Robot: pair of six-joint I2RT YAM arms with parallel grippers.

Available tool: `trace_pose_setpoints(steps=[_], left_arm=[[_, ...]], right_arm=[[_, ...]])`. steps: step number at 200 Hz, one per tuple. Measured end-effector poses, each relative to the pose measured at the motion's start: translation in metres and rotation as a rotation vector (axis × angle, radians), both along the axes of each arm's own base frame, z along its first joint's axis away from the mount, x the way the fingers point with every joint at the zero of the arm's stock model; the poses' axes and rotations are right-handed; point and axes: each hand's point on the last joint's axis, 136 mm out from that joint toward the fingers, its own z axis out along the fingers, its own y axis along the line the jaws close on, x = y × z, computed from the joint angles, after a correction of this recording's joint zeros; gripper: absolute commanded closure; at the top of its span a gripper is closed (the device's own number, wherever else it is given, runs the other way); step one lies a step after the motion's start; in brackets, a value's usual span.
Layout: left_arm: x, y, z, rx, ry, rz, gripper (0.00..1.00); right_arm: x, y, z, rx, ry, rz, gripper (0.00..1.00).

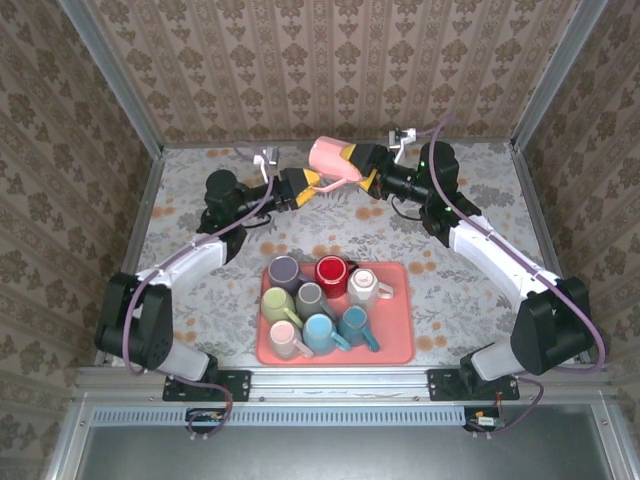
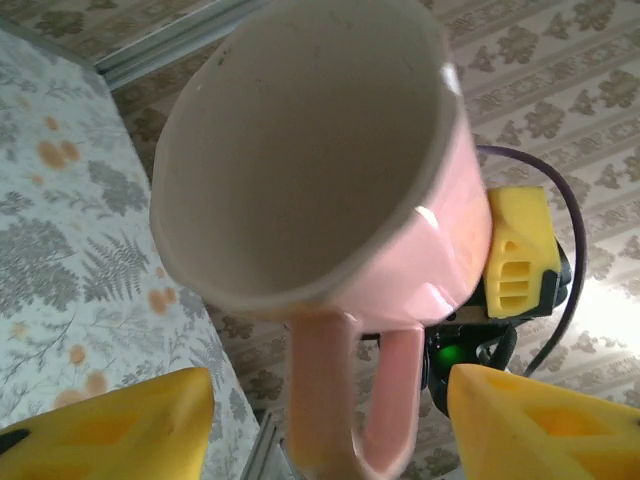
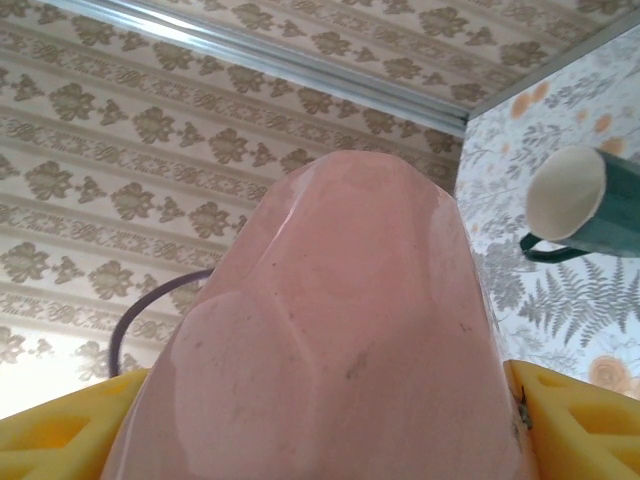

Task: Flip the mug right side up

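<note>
My right gripper is around the pink mug's base end (image 1: 343, 155). My left gripper should close on the mug's handle (image 1: 329, 186), and then my right gripper should open and move away.
The pink mug (image 1: 328, 155) hangs in the air over the back of the table, tilted on its side. My right gripper (image 1: 354, 165) is shut on its body, and in the right wrist view the yellow fingers (image 3: 575, 420) press both flanks of the mug (image 3: 340, 330). In the left wrist view the mug's mouth (image 2: 300, 150) faces the camera and its handle (image 2: 350, 400) points down. My left gripper (image 2: 330, 405) is open, with one yellow finger (image 2: 110, 430) on each side of the handle and a gap to it on both sides. In the top view the left gripper (image 1: 316, 183) sits just left of the mug.
A pink tray (image 1: 398, 345) near the front middle holds several upside-down mugs of different colours. A teal mug (image 3: 580, 205) appears at the right in the right wrist view. Patterned walls and metal frame posts close in the back and both sides of the table.
</note>
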Motion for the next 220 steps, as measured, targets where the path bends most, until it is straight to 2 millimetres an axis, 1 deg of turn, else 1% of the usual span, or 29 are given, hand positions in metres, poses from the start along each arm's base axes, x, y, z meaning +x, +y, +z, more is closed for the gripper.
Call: trace_pose_setpoints(steps=[24,36,52,59,72,97,108,114,126,143,158,185,220], left_arm=[[0.000,-0.005,0.003,-0.055,0.024,-0.039,0.48],[-0.001,-0.004,0.009,-0.079,0.011,-0.047,0.52],[-0.003,-0.004,0.015,-0.100,0.001,-0.056,0.53],[-0.004,-0.004,0.017,-0.105,0.000,-0.061,0.56],[-0.006,-0.004,0.018,-0.111,0.003,-0.070,0.64],[-0.009,-0.005,0.021,-0.123,0.025,-0.091,0.91],[-0.010,-0.005,0.020,-0.123,0.047,-0.098,1.00],[-0.010,-0.005,0.020,-0.123,0.055,-0.101,1.00],[-0.011,-0.005,0.020,-0.122,0.055,-0.108,1.00],[-0.012,-0.005,0.020,-0.124,0.055,-0.111,1.00],[-0.013,-0.005,0.020,-0.120,0.050,-0.116,1.00],[-0.015,-0.003,0.015,-0.100,0.042,-0.118,1.00],[-0.012,0.009,0.007,-0.077,0.045,-0.084,1.00]], right_arm=[[-0.004,0.003,0.010,0.031,-0.028,0.031,0.52],[-0.006,0.004,0.011,0.041,-0.030,0.043,0.52],[-0.007,0.006,0.011,0.050,-0.025,0.059,0.52],[-0.009,0.007,0.011,0.053,-0.024,0.068,0.53],[-0.010,0.009,0.012,0.060,-0.030,0.077,0.53],[-0.009,0.008,0.014,0.056,-0.060,0.075,0.53],[-0.009,0.007,0.013,0.047,-0.078,0.073,0.52],[-0.009,0.007,0.013,0.047,-0.080,0.072,0.48],[-0.008,0.007,0.013,0.046,-0.083,0.072,0.37],[-0.009,0.007,0.013,0.043,-0.090,0.073,0.16],[-0.009,0.008,0.011,0.039,-0.082,0.075,0.00],[-0.013,0.013,0.009,0.031,-0.073,0.089,0.00],[-0.012,0.013,-0.001,0.005,-0.047,0.085,0.00]])
